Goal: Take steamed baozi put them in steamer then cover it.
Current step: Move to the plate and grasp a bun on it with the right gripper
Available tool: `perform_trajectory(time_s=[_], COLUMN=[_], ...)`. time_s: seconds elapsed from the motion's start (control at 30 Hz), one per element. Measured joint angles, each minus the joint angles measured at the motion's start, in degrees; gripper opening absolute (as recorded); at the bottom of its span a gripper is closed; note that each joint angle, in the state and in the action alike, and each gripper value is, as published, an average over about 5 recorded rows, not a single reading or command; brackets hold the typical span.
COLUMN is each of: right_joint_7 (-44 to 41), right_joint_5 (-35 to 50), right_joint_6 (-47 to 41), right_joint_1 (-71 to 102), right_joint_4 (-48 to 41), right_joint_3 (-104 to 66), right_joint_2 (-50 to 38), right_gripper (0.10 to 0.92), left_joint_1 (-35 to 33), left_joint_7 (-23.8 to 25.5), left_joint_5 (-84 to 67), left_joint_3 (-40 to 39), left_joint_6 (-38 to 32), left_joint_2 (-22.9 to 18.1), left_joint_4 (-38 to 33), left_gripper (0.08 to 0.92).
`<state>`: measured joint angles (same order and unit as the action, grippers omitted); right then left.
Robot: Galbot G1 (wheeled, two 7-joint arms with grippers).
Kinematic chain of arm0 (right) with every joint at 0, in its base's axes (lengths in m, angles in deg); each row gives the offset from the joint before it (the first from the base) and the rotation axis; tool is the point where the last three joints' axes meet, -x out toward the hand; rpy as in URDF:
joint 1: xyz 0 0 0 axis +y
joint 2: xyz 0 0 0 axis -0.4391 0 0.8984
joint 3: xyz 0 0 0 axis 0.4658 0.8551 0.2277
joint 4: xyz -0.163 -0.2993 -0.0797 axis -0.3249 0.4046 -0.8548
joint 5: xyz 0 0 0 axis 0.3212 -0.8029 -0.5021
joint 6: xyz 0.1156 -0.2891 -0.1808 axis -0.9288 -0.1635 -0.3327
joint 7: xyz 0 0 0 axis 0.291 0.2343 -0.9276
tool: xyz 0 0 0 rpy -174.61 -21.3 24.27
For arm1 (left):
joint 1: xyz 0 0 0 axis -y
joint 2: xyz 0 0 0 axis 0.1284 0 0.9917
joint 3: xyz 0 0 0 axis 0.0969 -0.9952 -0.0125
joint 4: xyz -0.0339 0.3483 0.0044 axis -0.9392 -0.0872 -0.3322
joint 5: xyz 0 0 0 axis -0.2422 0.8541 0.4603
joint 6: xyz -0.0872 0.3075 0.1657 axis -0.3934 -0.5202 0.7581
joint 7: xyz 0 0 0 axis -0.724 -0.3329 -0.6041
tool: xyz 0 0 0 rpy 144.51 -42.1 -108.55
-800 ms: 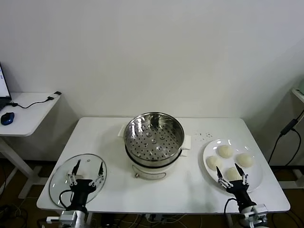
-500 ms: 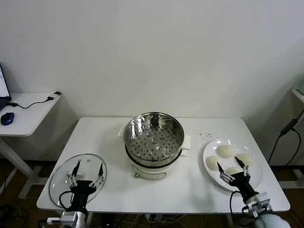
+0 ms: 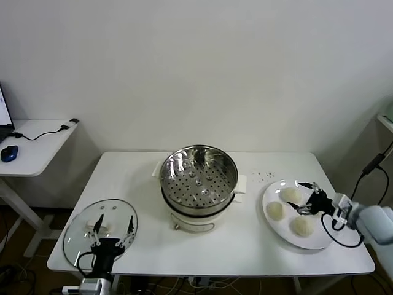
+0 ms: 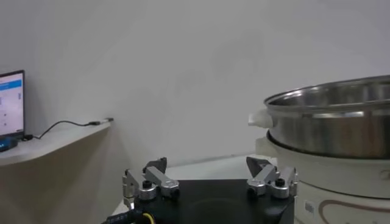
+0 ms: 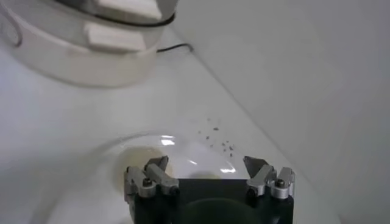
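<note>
My gripper will lift each baozi free by itself and leave the others in place, because gaps separate the baozi on the white plate.
The steel steamer stands on its white pot base at the table's middle, with nothing in it. It also shows in the left wrist view. Three baozi lie on the white plate at the right; a fourth is hidden behind my right arm. My right gripper reaches in from the right, open, just above the plate between the buns; its own view shows nothing between the jaws. The glass cover lies at the front left. My left gripper is open and empty over it.
A side desk with a blue mouse and a cable stands to the left. Dark specks dot the table behind the plate. The pot base shows far off in the right wrist view.
My right arm has swung from the front edge round to the plate's right side and now reaches in over the buns. My left gripper has dropped back slightly.
</note>
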<state>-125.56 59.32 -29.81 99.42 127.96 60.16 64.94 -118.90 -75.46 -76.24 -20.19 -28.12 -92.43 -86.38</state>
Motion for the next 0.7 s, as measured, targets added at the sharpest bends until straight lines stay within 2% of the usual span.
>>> perform_trajectory(time_s=[0.3,0.7], right_joint_7=[-10.04,-15.4], right_joint_5=[-4.45,-7.64], right_joint_6=[1.33,4.63], right_joint_1=[-21.5,-39.31], right_joint_4=[-11.63,-28.2], right_joint_3=[22.52,41.63], right_joint_2=[-1.18,8.22], right_gripper=[0.823,0.823], left_joint_1=[0.69,1.66], left_joint_7=[-0.37,-0.93], left_joint_5=[-0.06,-0.62], left_joint_3=[0.17,1.23], left_joint_6=[0.82,2.13], left_joint_2=[-0.04,-0.2], left_joint_4=[0.61,0.98], left_gripper=[0.823,0.823])
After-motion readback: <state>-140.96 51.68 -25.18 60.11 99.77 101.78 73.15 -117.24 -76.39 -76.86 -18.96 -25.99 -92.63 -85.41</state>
